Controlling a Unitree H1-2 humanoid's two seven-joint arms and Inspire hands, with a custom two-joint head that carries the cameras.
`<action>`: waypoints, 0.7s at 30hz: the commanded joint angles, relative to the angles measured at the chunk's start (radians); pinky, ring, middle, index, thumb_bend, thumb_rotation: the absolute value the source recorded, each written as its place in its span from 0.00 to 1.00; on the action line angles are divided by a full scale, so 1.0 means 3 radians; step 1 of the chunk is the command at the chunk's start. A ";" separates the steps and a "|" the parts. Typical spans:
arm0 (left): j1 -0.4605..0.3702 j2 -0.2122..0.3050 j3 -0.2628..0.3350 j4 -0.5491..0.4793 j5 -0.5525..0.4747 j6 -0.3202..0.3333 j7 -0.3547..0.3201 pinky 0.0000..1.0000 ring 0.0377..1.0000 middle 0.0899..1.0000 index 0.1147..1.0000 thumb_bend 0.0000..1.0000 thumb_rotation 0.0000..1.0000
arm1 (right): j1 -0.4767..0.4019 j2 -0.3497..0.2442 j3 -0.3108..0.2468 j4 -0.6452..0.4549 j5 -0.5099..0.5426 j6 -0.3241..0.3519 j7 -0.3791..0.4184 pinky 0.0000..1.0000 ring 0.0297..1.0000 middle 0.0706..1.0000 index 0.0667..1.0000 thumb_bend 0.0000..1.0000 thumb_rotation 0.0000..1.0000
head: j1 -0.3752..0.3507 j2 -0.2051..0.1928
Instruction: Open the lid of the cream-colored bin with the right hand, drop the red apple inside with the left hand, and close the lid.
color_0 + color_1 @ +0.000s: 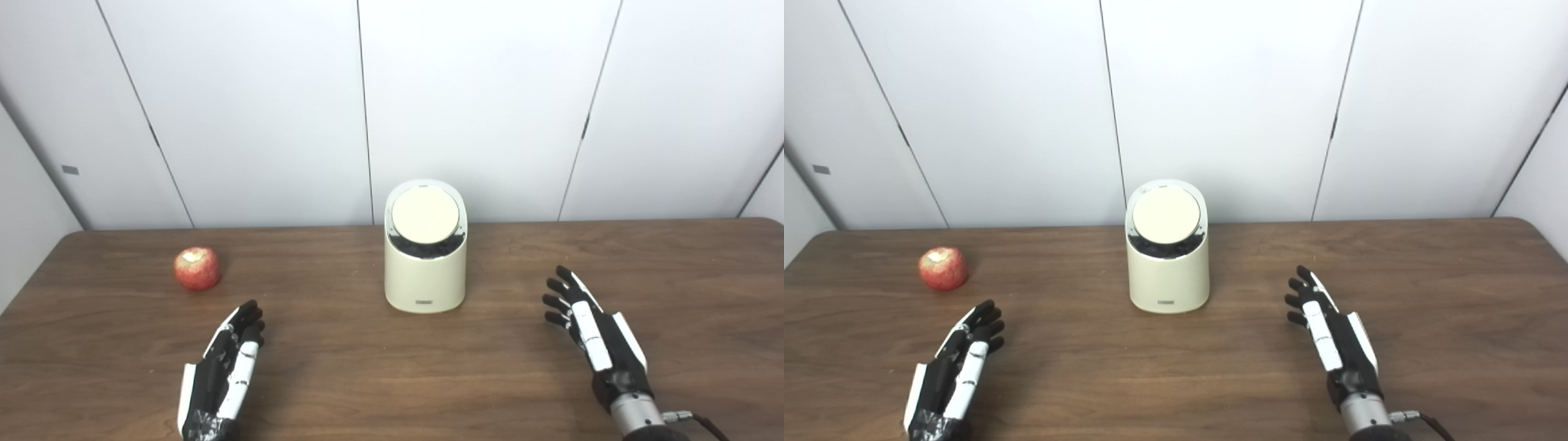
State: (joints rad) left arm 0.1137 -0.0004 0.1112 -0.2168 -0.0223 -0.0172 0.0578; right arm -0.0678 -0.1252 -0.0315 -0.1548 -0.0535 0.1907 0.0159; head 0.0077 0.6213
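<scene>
I expect the round lid (425, 214) to swing up and back and stay standing when I open it, because the dark glossy strip (426, 247) where it opens is along the front edge.
A cream-colored bin (424, 278) stands upright at the table's middle back. Its round lid (425, 214) lies over the top opening, tilted toward me, with a dark glossy strip showing along its front edge. A red apple (196, 268) with a pale patch on top sits on the table at the left. My left hand (228, 361) is open and empty, held above the table near the front edge, below and to the right of the apple. My right hand (589, 327) is open and empty, to the right of the bin and nearer to me.
The brown wooden table (392, 367) fills the lower half of the view. White wall panels (478, 104) stand right behind the table's back edge, close behind the bin.
</scene>
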 commanded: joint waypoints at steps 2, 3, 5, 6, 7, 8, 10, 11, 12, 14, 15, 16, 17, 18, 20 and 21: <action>-0.0080 0.0013 -0.0005 -0.0119 -0.0024 -0.0043 -0.0006 0.85 0.85 0.85 0.85 0.43 0.63 | -0.0111 -0.0017 -0.0014 -0.0124 0.0008 -0.0069 0.0007 0.81 0.86 0.90 0.93 0.48 1.00 | 0.0003 0.0003; -0.0080 0.0014 -0.0004 -0.0120 -0.0030 -0.0041 -0.0008 0.85 0.85 0.85 0.85 0.43 0.63 | -0.0111 -0.0017 -0.0013 -0.0124 0.0006 -0.0069 0.0007 0.82 0.86 0.90 0.93 0.48 1.00 | 0.0003 0.0003; -0.0080 0.0017 -0.0007 -0.0120 -0.0020 -0.0044 -0.0002 0.84 0.85 0.85 0.86 0.44 0.63 | -0.0110 -0.0016 -0.0013 -0.0128 0.0003 -0.0069 0.0005 0.82 0.86 0.90 0.93 0.47 1.00 | 0.0003 0.0002; -0.0080 0.0018 -0.0008 -0.0118 -0.0017 -0.0049 0.0000 0.84 0.85 0.85 0.85 0.43 0.63 | -0.0110 -0.0016 -0.0012 -0.0129 0.0001 -0.0070 0.0004 0.81 0.86 0.90 0.93 0.47 1.00 | 0.0003 0.0002; -0.0080 0.0018 -0.0008 -0.0117 -0.0022 -0.0054 0.0000 0.84 0.85 0.85 0.85 0.43 0.63 | -0.0110 -0.0013 -0.0015 -0.0128 0.0003 -0.0072 0.0002 0.81 0.86 0.90 0.93 0.47 1.00 | 0.0003 0.0002; -0.0080 0.0018 -0.0008 -0.0115 -0.0027 -0.0056 -0.0002 0.84 0.85 0.85 0.85 0.42 0.63 | -0.0110 -0.0012 -0.0016 -0.0127 0.0005 -0.0073 0.0001 0.81 0.86 0.90 0.93 0.47 1.00 | 0.0003 0.0002; -0.0080 0.0021 -0.0010 -0.0113 -0.0024 -0.0055 -0.0003 0.84 0.85 0.85 0.85 0.42 0.63 | -0.0111 -0.0007 -0.0022 -0.0124 0.0014 -0.0070 -0.0002 0.81 0.86 0.90 0.93 0.48 1.00 | 0.0003 0.0002; -0.0081 0.0022 -0.0011 -0.0113 -0.0021 -0.0054 -0.0002 0.84 0.85 0.85 0.84 0.42 0.63 | -0.0110 -0.0006 -0.0023 -0.0123 0.0018 -0.0071 -0.0001 0.81 0.86 0.90 0.93 0.48 1.00 | 0.0003 0.0002; -0.0081 0.0023 -0.0012 -0.0113 -0.0015 -0.0053 -0.0001 0.85 0.85 0.85 0.84 0.42 0.63 | -0.0110 -0.0006 -0.0023 -0.0126 0.0020 -0.0067 0.0000 0.81 0.86 0.90 0.93 0.48 1.00 | 0.0003 0.0002; -0.0079 0.0026 -0.0014 -0.0119 -0.0004 -0.0051 0.0001 0.84 0.85 0.84 0.84 0.43 0.63 | -0.0108 -0.0006 -0.0021 -0.0138 0.0018 -0.0059 0.0002 0.81 0.86 0.90 0.93 0.48 1.00 | -0.0015 0.0000; -0.0079 0.0028 -0.0015 -0.0121 0.0001 -0.0051 0.0002 0.84 0.85 0.84 0.84 0.44 0.63 | -0.0108 -0.0005 -0.0023 -0.0144 0.0030 -0.0053 0.0007 0.81 0.86 0.90 0.93 0.47 1.00 | -0.0016 -0.0008; -0.0078 0.0027 -0.0013 -0.0125 0.0003 -0.0046 0.0005 0.84 0.84 0.84 0.84 0.43 0.63 | -0.0107 -0.0005 -0.0022 -0.0152 0.0035 -0.0046 0.0011 0.81 0.87 0.90 0.93 0.47 1.00 | -0.0003 -0.0011; -0.0076 0.0028 -0.0012 -0.0129 -0.0006 -0.0044 0.0001 0.83 0.84 0.84 0.84 0.43 0.63 | -0.0107 -0.0003 -0.0023 -0.0155 0.0040 -0.0043 0.0011 0.82 0.87 0.90 0.93 0.47 1.00 | 0.0002 -0.0016; -0.0072 0.0029 -0.0010 -0.0133 -0.0018 -0.0039 -0.0002 0.84 0.85 0.84 0.84 0.42 0.62 | -0.0105 0.0000 -0.0023 -0.0161 0.0049 -0.0046 0.0012 0.82 0.87 0.90 0.93 0.47 1.00 | 0.0000 -0.0041; -0.0061 0.0030 -0.0010 -0.0137 -0.0023 -0.0040 -0.0006 0.84 0.85 0.84 0.84 0.42 0.61 | -0.0096 0.0003 -0.0022 -0.0165 0.0057 -0.0062 0.0011 0.83 0.87 0.91 0.94 0.48 1.00 | -0.0011 -0.0107; -0.0053 0.0032 -0.0014 -0.0140 -0.0014 -0.0043 -0.0007 0.84 0.84 0.84 0.84 0.42 0.61 | -0.0091 0.0003 -0.0022 -0.0171 0.0054 -0.0064 0.0008 0.83 0.88 0.91 0.94 0.48 0.99 | -0.0028 -0.0136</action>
State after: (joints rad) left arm 0.1143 0.0008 0.1098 -0.2199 -0.0336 -0.0160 0.0574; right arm -0.0682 -0.1243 -0.0321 -0.1683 -0.0450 0.1919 0.0158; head -0.0015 0.5799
